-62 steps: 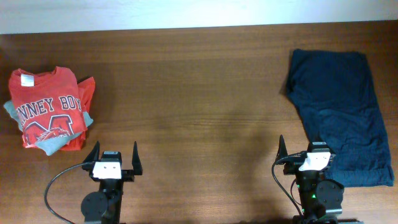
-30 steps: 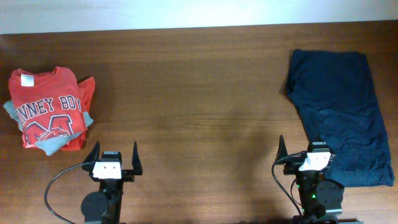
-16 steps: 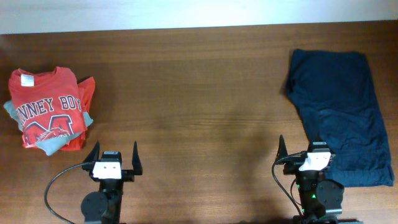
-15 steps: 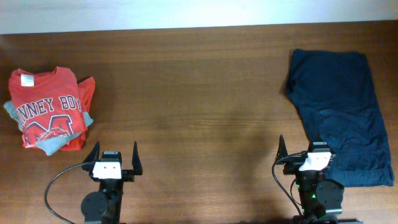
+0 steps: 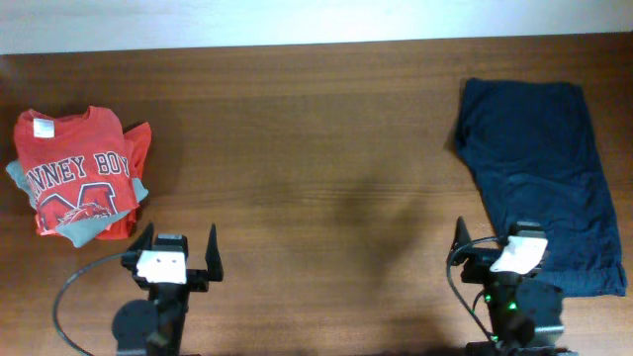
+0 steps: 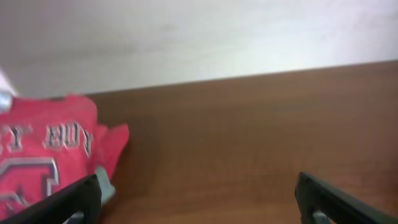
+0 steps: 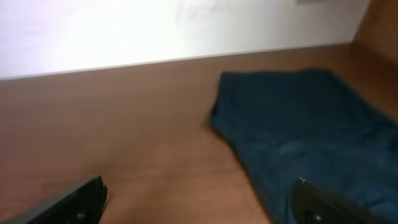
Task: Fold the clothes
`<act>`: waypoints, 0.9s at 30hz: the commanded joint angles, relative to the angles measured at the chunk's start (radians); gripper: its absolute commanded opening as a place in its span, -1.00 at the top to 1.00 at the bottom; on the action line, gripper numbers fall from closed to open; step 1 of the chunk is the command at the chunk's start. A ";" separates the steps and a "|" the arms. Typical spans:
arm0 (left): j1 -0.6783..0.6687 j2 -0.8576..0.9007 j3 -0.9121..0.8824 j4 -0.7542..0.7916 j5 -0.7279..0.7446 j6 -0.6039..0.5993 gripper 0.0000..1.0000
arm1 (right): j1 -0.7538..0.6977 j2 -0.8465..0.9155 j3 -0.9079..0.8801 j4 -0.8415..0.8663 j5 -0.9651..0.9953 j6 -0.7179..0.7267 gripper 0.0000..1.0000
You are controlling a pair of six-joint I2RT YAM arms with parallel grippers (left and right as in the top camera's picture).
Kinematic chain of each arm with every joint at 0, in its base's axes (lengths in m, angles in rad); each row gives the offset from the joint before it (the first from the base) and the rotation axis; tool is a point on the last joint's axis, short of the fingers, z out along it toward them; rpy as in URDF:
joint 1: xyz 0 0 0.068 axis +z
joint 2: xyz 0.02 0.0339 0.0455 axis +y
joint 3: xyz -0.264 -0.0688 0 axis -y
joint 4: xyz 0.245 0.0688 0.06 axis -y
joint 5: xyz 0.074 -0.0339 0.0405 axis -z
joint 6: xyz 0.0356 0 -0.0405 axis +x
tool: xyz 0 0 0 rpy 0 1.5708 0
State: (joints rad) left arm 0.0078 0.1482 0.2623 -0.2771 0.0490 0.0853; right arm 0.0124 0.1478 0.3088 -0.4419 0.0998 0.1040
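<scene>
I should drag the dark navy garment (image 5: 529, 163) with my right gripper onto the open wood in the middle (image 5: 371, 188) before both grippers fold, because the garment lies far from my left gripper.
The dark navy garment (image 5: 539, 173) lies flat at the right of the table, running from the far edge toward the near right. It also shows in the right wrist view (image 7: 311, 130). My right gripper (image 5: 492, 240) is open and empty at the near right, just by the garment's near end. My left gripper (image 5: 180, 242) is open and empty at the near left, over bare wood.
A folded red T-shirt with white lettering (image 5: 77, 170) lies on a grey garment (image 5: 74, 229) at the far left, also in the left wrist view (image 6: 50, 149). A pale wall (image 6: 199, 37) runs behind the wooden table (image 5: 297, 168).
Both arms have shifted a little: the left gripper has moved slightly to the left, the right gripper has moved slightly right. The clothes have not moved.
</scene>
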 commanded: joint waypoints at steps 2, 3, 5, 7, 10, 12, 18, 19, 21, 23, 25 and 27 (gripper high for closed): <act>0.002 0.191 0.161 -0.030 0.037 -0.010 -0.98 | -0.007 0.199 0.202 -0.111 0.117 0.010 -0.97; 0.002 0.237 0.194 -0.041 0.055 -0.010 -0.98 | -0.007 0.266 0.248 -0.151 0.139 0.010 -0.97; 0.002 0.322 0.252 -0.069 0.100 -0.010 -0.98 | -0.007 0.383 0.318 -0.222 0.167 0.010 -0.97; 0.002 0.392 0.297 -0.101 0.129 -0.010 -0.98 | -0.008 0.516 0.383 -0.290 0.187 0.010 -0.97; 0.002 0.496 0.357 -0.162 0.174 -0.010 -0.98 | -0.008 0.688 0.446 -0.338 0.190 0.010 -0.97; 0.002 0.567 0.389 -0.203 0.215 -0.010 -0.98 | -0.008 0.821 0.491 -0.361 0.166 0.010 -0.97; 0.002 0.706 0.407 -0.224 0.314 -0.010 -0.98 | -0.033 1.131 0.582 -0.412 0.101 0.080 -0.97; 0.002 0.717 0.407 -0.224 0.314 -0.010 -0.98 | -0.074 1.168 0.583 -0.419 0.102 0.133 -0.97; 0.002 0.724 0.407 -0.225 0.314 -0.010 -0.98 | -0.137 1.201 0.583 -0.423 0.102 0.167 -0.97; 0.002 0.726 0.407 -0.225 0.314 -0.010 -0.98 | -0.216 1.228 0.583 -0.425 0.103 0.167 -0.97; 0.002 0.726 0.407 -0.224 0.314 -0.010 -0.98 | -0.304 1.254 0.583 -0.422 0.103 0.166 -0.97; 0.002 0.726 0.407 -0.224 0.314 -0.010 -0.98 | -0.385 1.284 0.581 -0.425 0.102 0.161 -0.97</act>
State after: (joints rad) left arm 0.0078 0.8745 0.6464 -0.5018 0.3393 0.0849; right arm -0.2832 1.3991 0.8677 -0.8627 0.1936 0.2359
